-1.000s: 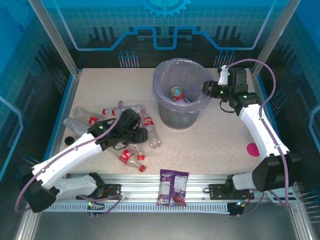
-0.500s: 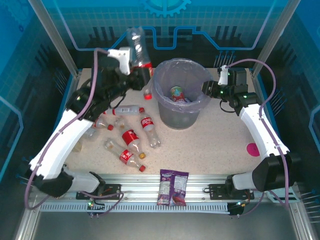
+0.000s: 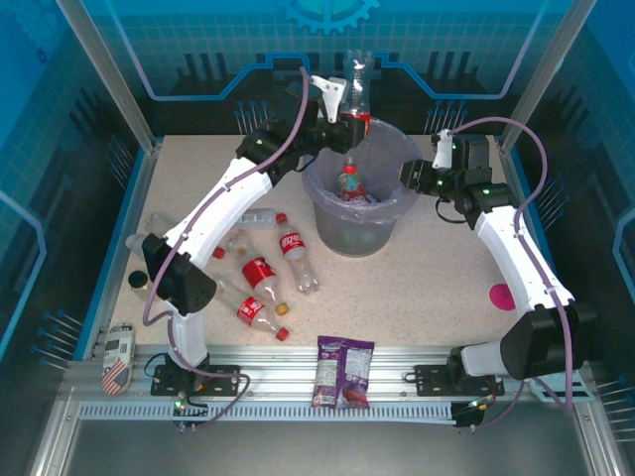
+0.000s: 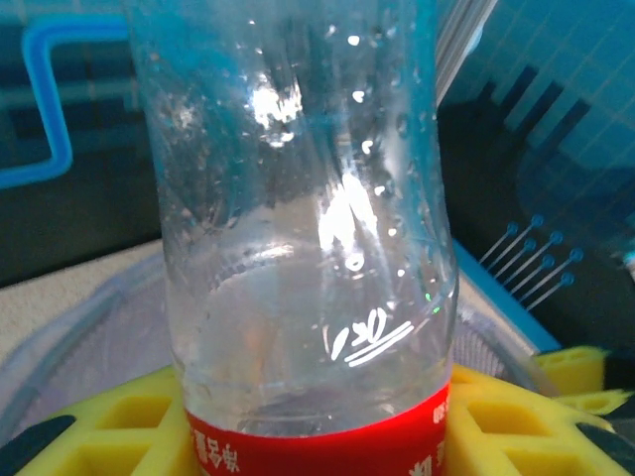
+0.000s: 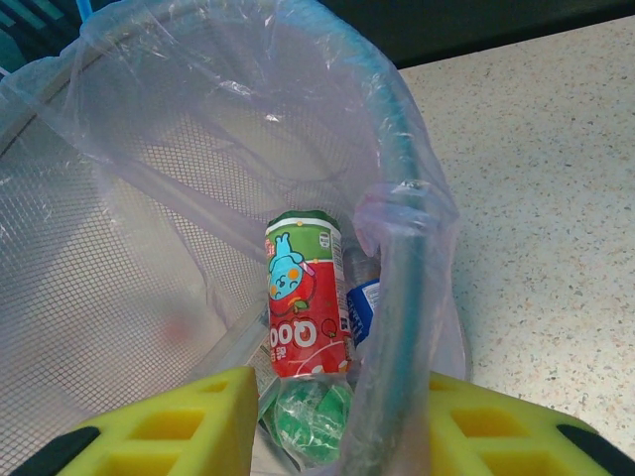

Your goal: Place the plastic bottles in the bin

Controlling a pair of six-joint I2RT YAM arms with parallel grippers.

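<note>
The bin's opening (image 3: 382, 161) is clear below the bottle (image 3: 358, 84), so the left gripper keeps lowering the bottle inside and lets go once the bottle's red label passes the bin's rim.
My left gripper (image 3: 344, 121) is shut on a clear plastic bottle (image 3: 355, 89) with a red label. It holds the bottle upended over the bin (image 3: 353, 234), cap pointing down into the opening. In the left wrist view the yellow pads (image 4: 109, 428) press both sides of the bottle (image 4: 308, 248) at its label, with the bin's lilac rim (image 4: 79, 322) behind. My right gripper (image 3: 410, 177) is open astride the bin's rim (image 5: 402, 288) and bag at the right side. Inside lie a green-and-red labelled bottle (image 5: 303, 297) and a blue-labelled one (image 5: 363, 307). Several more bottles (image 3: 261, 274) lie on the table to the left.
A purple snack packet (image 3: 342, 372) lies at the near edge. A pink spot (image 3: 501, 296) marks the table on the right. A small black cap (image 3: 137, 281) sits near the left border. The left arm stretches across above the bottle pile.
The left arm has lifted a bottle out of the pile, swung it up and to the right, and now holds it over the bin. The right arm has not moved.
</note>
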